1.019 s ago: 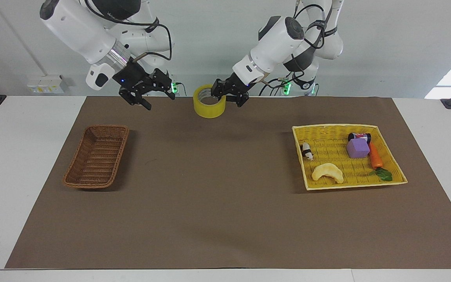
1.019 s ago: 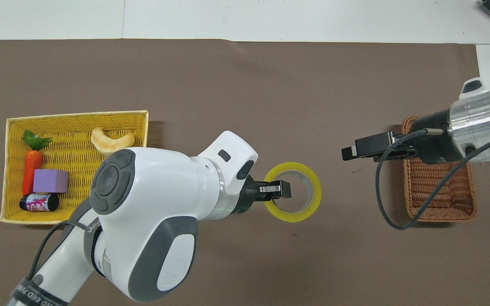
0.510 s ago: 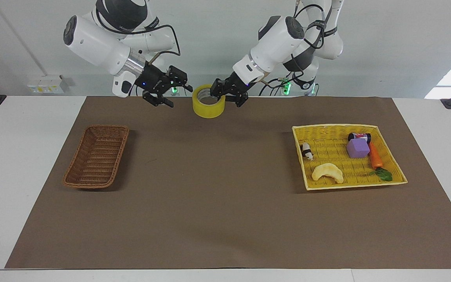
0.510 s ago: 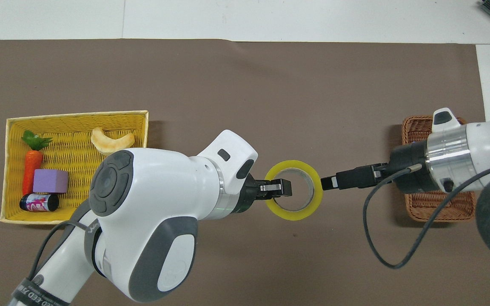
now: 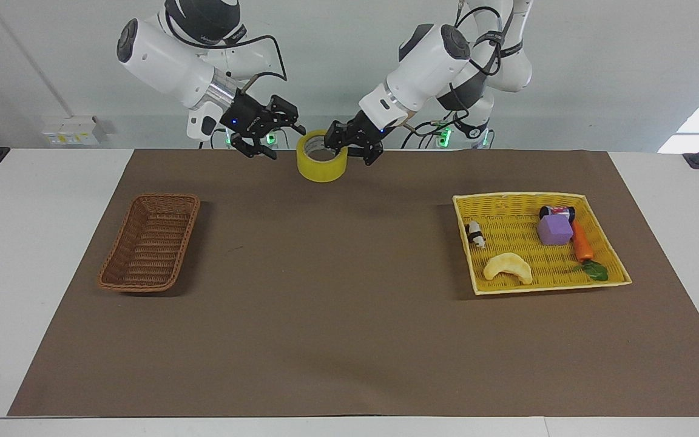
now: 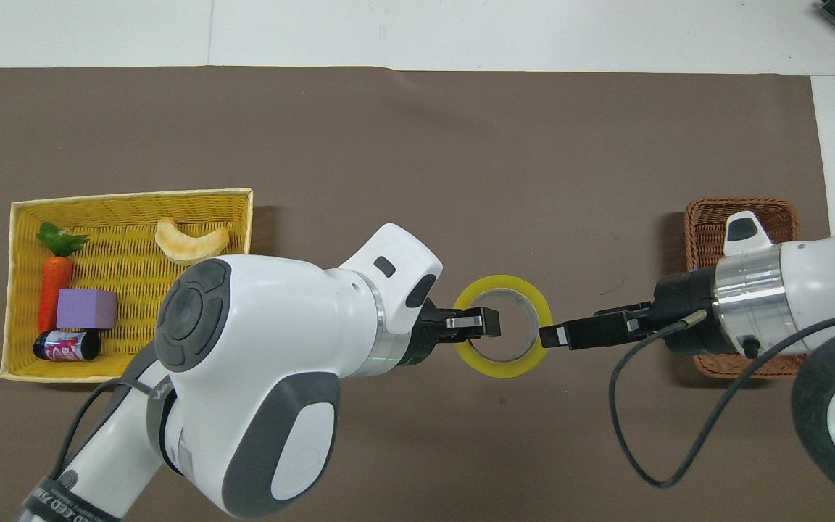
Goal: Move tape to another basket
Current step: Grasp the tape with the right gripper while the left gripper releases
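Next, my right gripper closes on the tape's free rim (image 6: 542, 315) before my left gripper lets go, because my left gripper holds the tape far from the brown basket (image 5: 150, 244).
The tape (image 5: 321, 165) (image 6: 504, 367), a wide yellow roll with a pale core, hangs in the air over the middle of the brown mat. My left gripper (image 5: 350, 148) (image 6: 472, 323) is shut on the roll's wall, one finger inside the ring. My right gripper (image 5: 286, 143) (image 6: 554, 336) is open and level with the roll, its fingertips at the rim on the right arm's side; I cannot tell if they touch it. The brown wicker basket (image 5: 149, 243) (image 6: 740, 214) sits empty at the right arm's end of the mat, partly covered by the right wrist in the overhead view.
A yellow woven tray (image 5: 519, 196) (image 6: 127, 196) at the left arm's end holds a crescent toy (image 5: 508, 267), a purple block (image 5: 554, 230), a carrot (image 5: 582, 243), a small can (image 5: 557, 211) and a small toy panda (image 5: 476, 234).
My right arm has swung from over the wicker basket toward the tape, bringing its open gripper up to the roll. The left gripper and the tape have barely moved.
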Controlling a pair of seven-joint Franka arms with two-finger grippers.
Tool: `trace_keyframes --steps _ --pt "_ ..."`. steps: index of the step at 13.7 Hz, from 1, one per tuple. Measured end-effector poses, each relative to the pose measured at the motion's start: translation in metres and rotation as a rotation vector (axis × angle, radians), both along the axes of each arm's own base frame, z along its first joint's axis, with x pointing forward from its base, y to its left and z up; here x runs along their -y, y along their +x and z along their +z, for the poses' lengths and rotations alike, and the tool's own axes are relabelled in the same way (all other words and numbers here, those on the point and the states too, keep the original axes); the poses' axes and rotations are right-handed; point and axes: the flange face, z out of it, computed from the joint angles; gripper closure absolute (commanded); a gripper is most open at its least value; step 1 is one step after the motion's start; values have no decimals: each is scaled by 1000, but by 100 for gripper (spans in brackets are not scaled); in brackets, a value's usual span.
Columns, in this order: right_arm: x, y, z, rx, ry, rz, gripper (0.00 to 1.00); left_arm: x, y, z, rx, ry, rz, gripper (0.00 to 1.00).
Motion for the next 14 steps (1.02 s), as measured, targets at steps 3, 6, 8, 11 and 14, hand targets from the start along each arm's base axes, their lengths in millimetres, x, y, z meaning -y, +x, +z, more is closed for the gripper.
trace_keyframes --steps 3,6,8,11,14 --pt "-9 0 -13 15 -10 -12 0 2 -2 1 0 -4 -3 100" --pt "-17 -4 -27 12 -18 -13 57 10 -12 10 -3 -28 -14 100" --pt "-14 -3 -28 8 -17 -17 87 12 -17 16 -7 -35 -6 100" --pt "-16 -5 -26 -5 -17 -21 100 14 -19 16 -11 -34 -5 49" --pt "-17 -5 -24 -23 -20 -41 100 14 -18 21 1 -43 -2 0"
